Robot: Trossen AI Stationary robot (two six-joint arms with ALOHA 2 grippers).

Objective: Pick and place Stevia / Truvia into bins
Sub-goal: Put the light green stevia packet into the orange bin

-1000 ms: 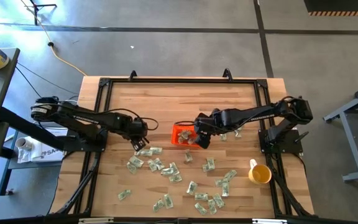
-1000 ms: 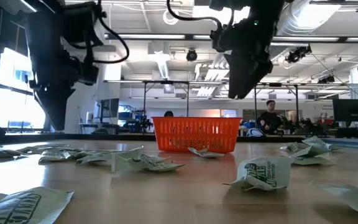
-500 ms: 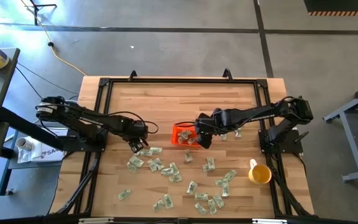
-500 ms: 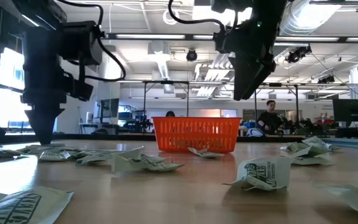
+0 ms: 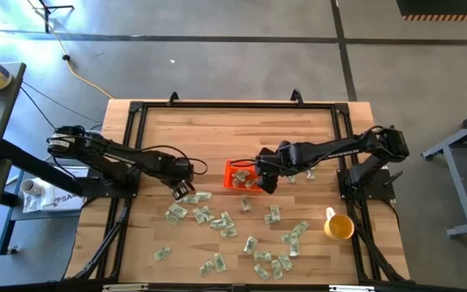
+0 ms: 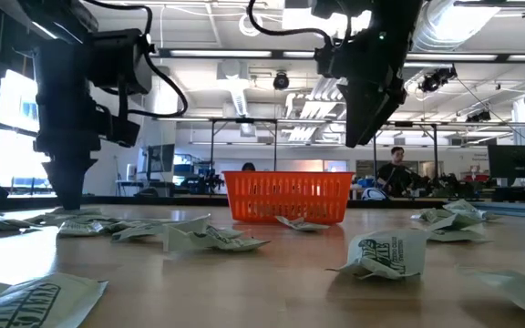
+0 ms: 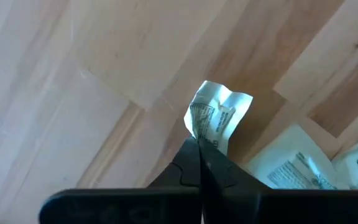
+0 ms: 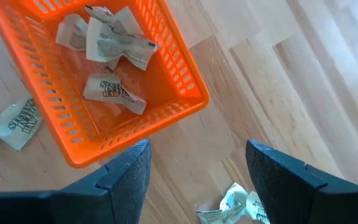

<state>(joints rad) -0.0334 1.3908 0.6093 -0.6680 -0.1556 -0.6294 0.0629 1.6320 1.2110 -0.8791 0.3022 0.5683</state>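
The crumpled sachet (image 7: 219, 112) is between my left gripper's fingers, clear of the others, so I keep carrying it up to the orange bin (image 5: 242, 176) and let it go over the bin's opening.
Many pale green and white Stevia sachets (image 5: 217, 219) lie scattered on the wooden table. My left gripper (image 5: 182, 189) stands at the left end of this scatter, tips down at the tabletop (image 6: 66, 199), shut on one crumpled sachet (image 7: 219, 115). The orange bin (image 5: 237, 174) sits mid-table with a few sachets (image 8: 114, 40) lying in it. Just right of the bin, my right gripper (image 5: 263, 183) hangs open above the table (image 6: 367, 128); nothing is between its fingers (image 8: 194, 171). My left gripper pinches the crumpled sachet by its near edge (image 7: 197, 129) between its two fingertips. The fingers come from above, pointing down. The rest of the sachet sticks out past the tips, buckled, at the level of the wood; I cannot tell whether it is lifted.
A yellow cup (image 5: 339, 227) stands near the right edge. One sachet (image 8: 17, 124) lies on the wood against the bin's outer wall, another (image 8: 232, 205) below my right gripper. A black frame (image 5: 233, 104) rims the table. People and desks show in the room beyond (image 6: 395, 173).
My left gripper has come down from above the table until its tips reach the sachets at the left of the scatter, and has stayed there.
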